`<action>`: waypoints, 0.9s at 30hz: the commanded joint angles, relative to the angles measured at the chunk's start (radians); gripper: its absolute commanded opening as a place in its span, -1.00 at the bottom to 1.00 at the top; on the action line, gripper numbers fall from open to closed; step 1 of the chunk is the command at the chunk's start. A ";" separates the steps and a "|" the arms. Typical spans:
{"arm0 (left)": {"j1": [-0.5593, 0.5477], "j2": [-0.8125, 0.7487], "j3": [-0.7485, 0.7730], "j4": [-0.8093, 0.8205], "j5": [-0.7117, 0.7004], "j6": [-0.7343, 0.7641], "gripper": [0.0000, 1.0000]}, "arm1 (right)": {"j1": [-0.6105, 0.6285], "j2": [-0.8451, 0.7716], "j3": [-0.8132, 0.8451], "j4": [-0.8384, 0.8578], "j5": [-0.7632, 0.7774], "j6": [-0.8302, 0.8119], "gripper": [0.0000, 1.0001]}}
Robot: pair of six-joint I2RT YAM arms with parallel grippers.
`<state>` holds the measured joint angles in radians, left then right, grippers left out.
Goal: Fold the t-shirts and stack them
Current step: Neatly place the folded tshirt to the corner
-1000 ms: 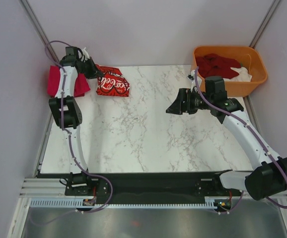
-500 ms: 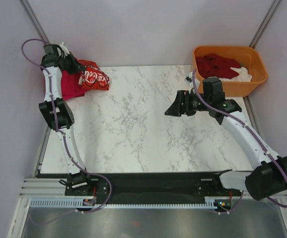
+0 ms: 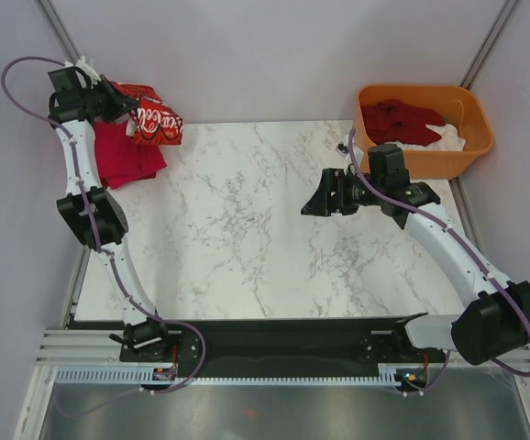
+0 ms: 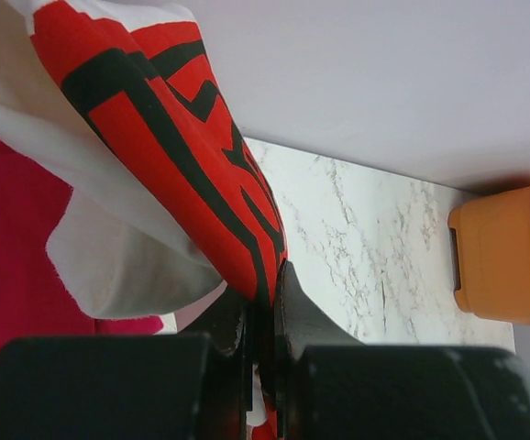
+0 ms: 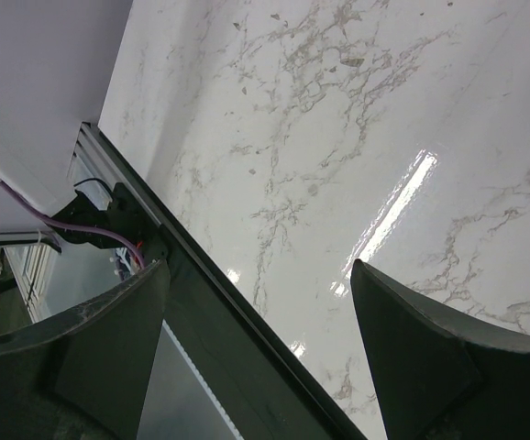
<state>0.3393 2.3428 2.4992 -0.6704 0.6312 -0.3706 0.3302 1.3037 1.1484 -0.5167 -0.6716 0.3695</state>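
Note:
The printed t-shirt's loose end (image 3: pixel 166 125) sticks out past the pink-red t-shirt, so my left gripper should keep pulling it toward the side until it lies on the pile (image 3: pixel 123 158).
My left gripper (image 3: pixel 123 108) is shut on a folded white t-shirt with red print (image 3: pixel 152 116) and holds it in the air at the far left corner, over a folded pink-red t-shirt (image 3: pixel 123 156) on the table. In the left wrist view the printed cloth (image 4: pixel 155 137) hangs pinched between the jaws, with pink cloth (image 4: pixel 8 247) behind it. My right gripper (image 3: pixel 318 202) is open and empty above the table's middle right. A dark red t-shirt (image 3: pixel 401 119) and a white one (image 3: pixel 447 139) lie in the orange tub (image 3: pixel 471 147).
The orange tub stands at the far right corner and shows in the left wrist view (image 4: pixel 508 257). The marble table (image 3: pixel 247 238) spreads between the arms. The table's black front rail (image 5: pixel 237 312) shows in the right wrist view. Grey walls close in the sides.
My left gripper has lifted the printed t-shirt off the table and carried it left and back, over the pink-red one. The right arm has shifted slightly left.

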 commanded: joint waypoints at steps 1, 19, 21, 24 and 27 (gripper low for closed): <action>0.032 -0.122 -0.002 0.109 0.038 -0.063 -0.95 | 0.010 -0.003 0.016 0.026 0.010 -0.011 0.77; 0.294 -0.134 -0.345 0.092 -0.030 -0.159 -0.74 | 0.018 0.000 0.010 0.026 0.020 -0.012 0.78; 0.303 -0.152 -0.416 0.078 -0.096 -0.159 -0.62 | 0.020 0.002 0.010 0.026 0.017 -0.012 0.78; 0.317 -0.184 -0.503 0.049 -0.183 -0.151 -0.19 | 0.020 0.003 0.011 0.026 0.017 -0.012 0.78; 0.325 -0.157 -0.528 0.000 -0.270 -0.133 0.02 | 0.020 -0.001 0.010 0.026 0.017 -0.012 0.78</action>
<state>0.5552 2.1502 2.0277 -0.4988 0.5476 -0.3805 0.3450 1.3067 1.1484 -0.5159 -0.6579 0.3695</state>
